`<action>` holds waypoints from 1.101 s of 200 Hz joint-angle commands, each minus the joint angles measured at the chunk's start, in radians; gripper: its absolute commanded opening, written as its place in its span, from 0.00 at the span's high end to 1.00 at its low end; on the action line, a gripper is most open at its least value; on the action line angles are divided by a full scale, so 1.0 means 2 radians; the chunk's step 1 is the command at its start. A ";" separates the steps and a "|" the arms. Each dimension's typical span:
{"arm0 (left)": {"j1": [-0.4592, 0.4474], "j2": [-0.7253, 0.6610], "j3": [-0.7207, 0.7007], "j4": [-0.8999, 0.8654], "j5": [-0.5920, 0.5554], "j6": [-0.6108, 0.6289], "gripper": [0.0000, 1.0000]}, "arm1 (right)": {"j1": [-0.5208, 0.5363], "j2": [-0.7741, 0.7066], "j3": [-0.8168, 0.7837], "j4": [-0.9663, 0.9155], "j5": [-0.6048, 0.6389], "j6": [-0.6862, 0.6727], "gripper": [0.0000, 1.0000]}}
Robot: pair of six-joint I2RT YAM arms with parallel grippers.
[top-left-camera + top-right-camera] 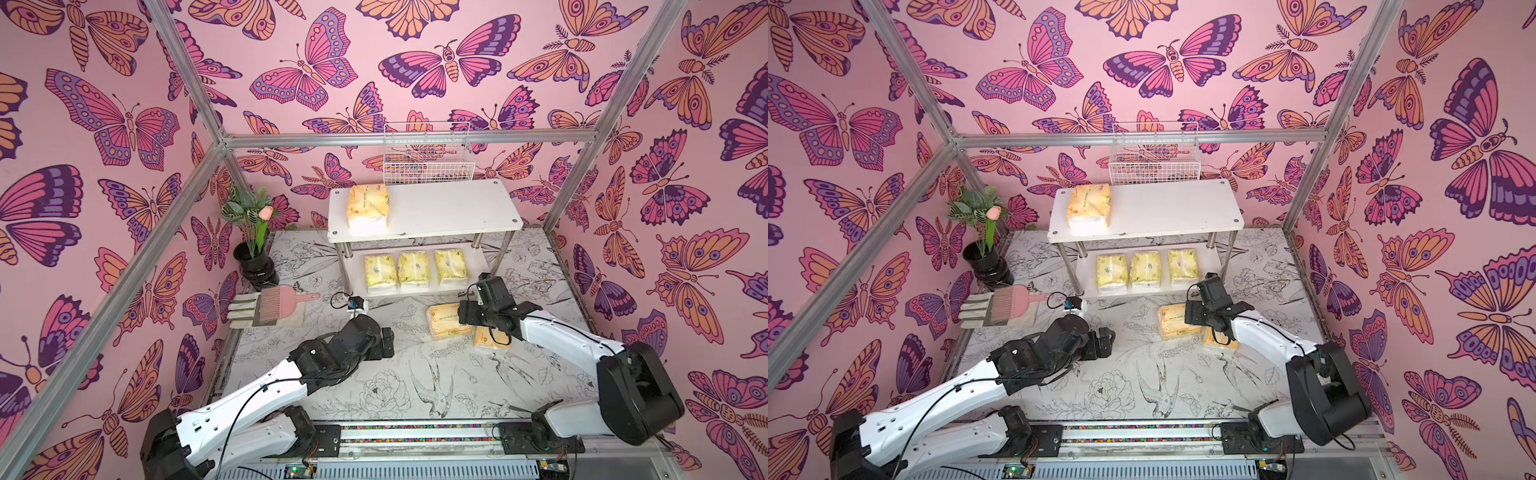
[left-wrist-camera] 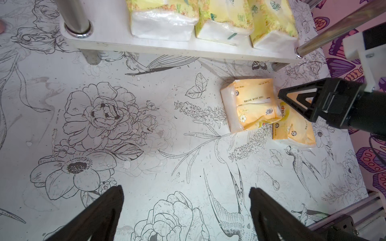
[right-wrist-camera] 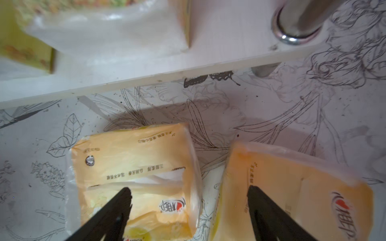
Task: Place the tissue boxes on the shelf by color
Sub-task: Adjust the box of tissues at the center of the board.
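My right gripper needs to shift toward my left gripper, because it spans the narrow gap of two orange-yellow tissue boxes. It should move the box nearer my left gripper to the middle of the table first.
The white shelf stands at the back of the table. One orange-yellow tissue box lies at the left end of its top board. Three pale lemon tissue boxes lie side by side on its lower board. Two more orange-yellow tissue boxes lie on the table in front of the shelf. My right gripper hangs open just above them, one finger over each box, gripping nothing. My left gripper is open over bare table to their left.
A white wire basket hangs on the wall behind the shelf. A black vase with a flower stands at the back left. In front of the vase, a pink brush lies on a striped cloth. Metal frame bars edge the table.
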 commanded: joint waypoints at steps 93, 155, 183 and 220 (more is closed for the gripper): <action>-0.002 -0.004 -0.022 0.019 -0.004 -0.012 0.00 | -0.003 0.097 0.043 0.045 -0.077 0.004 0.14; -0.002 -0.010 -0.023 0.025 0.000 -0.012 0.00 | 0.013 -0.007 -0.019 0.044 -0.098 0.050 0.15; -0.002 -0.017 -0.025 0.025 0.003 -0.010 0.00 | 0.026 -0.080 -0.032 0.013 -0.079 0.062 0.14; -0.002 -0.028 -0.031 0.024 0.000 -0.010 0.00 | 0.026 -0.120 -0.027 -0.011 -0.027 0.051 0.12</action>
